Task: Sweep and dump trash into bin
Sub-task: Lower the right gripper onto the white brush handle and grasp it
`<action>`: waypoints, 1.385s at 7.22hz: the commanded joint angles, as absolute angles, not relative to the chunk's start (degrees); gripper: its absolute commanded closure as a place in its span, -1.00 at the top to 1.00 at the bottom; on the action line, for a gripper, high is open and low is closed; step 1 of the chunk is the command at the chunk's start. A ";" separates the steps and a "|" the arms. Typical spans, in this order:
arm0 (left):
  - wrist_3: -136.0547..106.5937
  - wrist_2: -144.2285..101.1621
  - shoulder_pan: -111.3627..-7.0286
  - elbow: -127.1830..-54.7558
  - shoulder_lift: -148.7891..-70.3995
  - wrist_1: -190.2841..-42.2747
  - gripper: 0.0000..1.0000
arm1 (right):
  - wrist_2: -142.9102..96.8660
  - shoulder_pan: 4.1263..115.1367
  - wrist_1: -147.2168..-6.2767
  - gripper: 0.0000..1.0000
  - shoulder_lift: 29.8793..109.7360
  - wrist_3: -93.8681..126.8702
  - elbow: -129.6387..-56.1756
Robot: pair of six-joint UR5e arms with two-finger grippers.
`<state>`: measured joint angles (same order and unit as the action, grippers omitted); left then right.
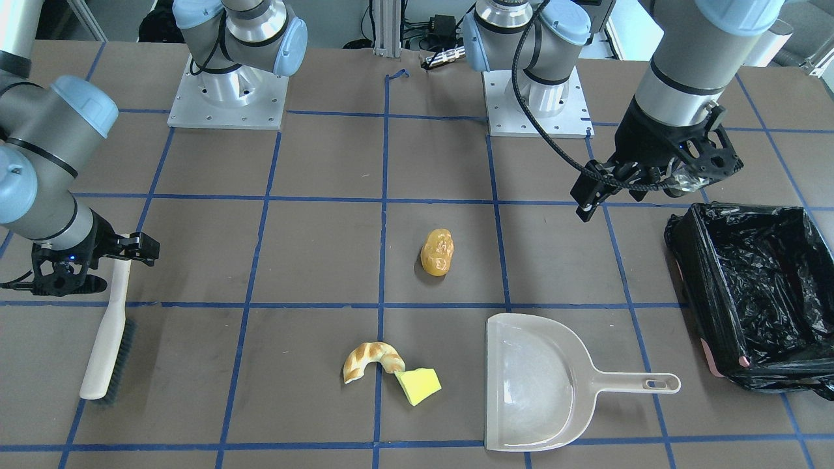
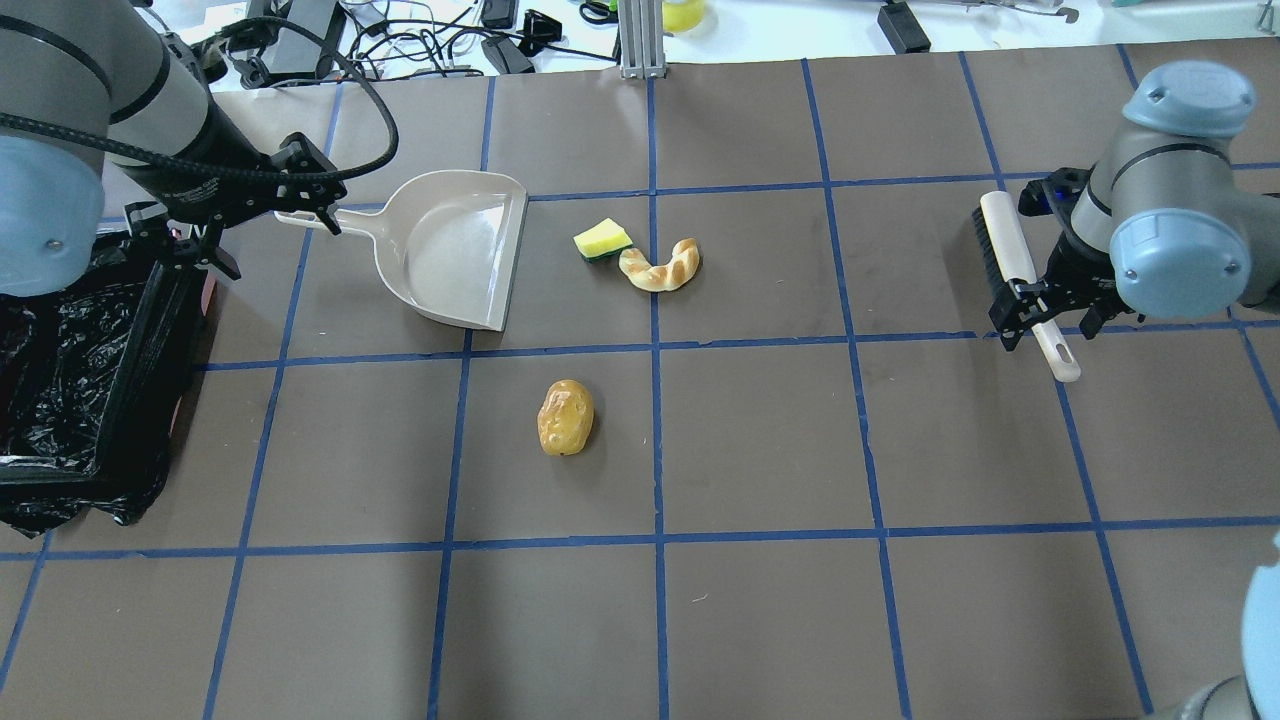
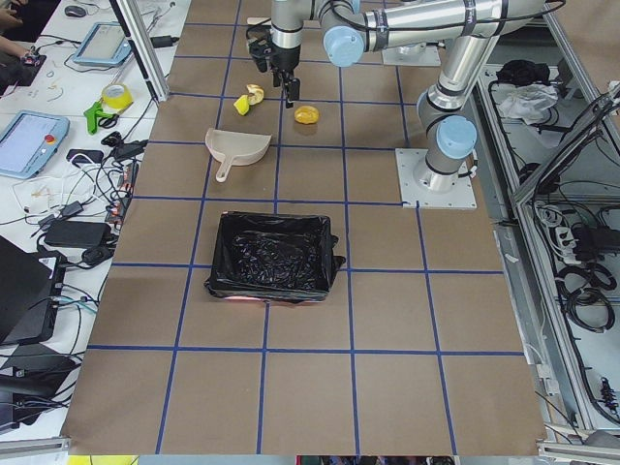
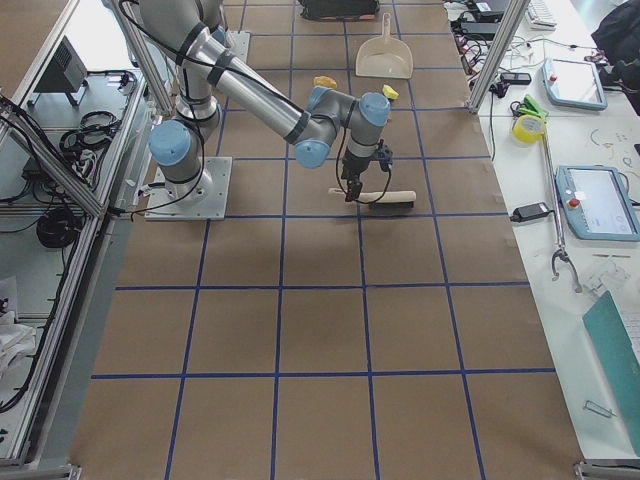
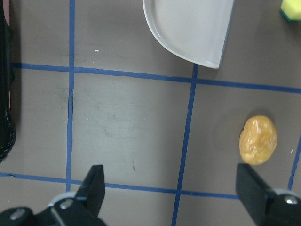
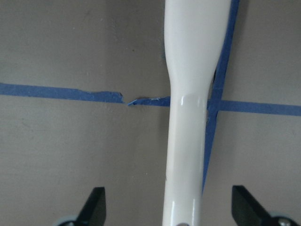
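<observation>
The tan bread half-ring point(image 1: 373, 359) is touching the yellow wedge point(image 1: 419, 385), so the two should slide into the dustpan together when the robot sweeps them with the brush.
The trash lies mid-table: an amber lump point(image 1: 437, 252) point(image 2: 566, 416) point(image 5: 258, 140), a tan bread half-ring point(image 1: 371, 359) point(image 2: 660, 268) and, touching it, a yellow wedge point(image 1: 419, 385) point(image 2: 602, 239). A beige dustpan point(image 1: 531, 384) point(image 2: 455, 250) lies flat beside them. The bin point(image 1: 700, 286) point(image 2: 140, 370) point(image 3: 271, 257), lined in black plastic, sits at the table's left end. My left gripper point(image 2: 258, 222) point(image 5: 171, 188) hangs open and empty above bare table, nearer the robot than the dustpan. My right gripper point(image 2: 1045, 320) point(image 6: 171, 202) is open, its fingers either side of the brush point(image 2: 1005, 245) point(image 6: 190, 117) handle.
Both arm bases point(image 1: 228, 98) stand on plates at the robot's edge of the table. Blue tape lines grid the brown surface. Benches with tablets, tape rolls and cables point(image 3: 87, 145) run along the far edge.
</observation>
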<state>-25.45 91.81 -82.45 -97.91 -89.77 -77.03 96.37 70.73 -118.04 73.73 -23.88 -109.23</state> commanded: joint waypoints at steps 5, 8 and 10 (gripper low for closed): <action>-59.56 96.77 -82.53 -98.09 -97.54 -64.36 1.00 | 96.42 69.61 -118.30 0.12 73.30 -22.85 -109.60; -62.92 96.94 -82.44 -97.56 -104.56 -54.52 1.00 | 96.24 69.61 -118.30 -0.03 73.83 -22.59 -109.34; -63.19 97.03 -82.44 -94.50 -109.14 -50.81 1.00 | 94.66 69.17 -118.30 -0.20 73.92 -22.59 -109.25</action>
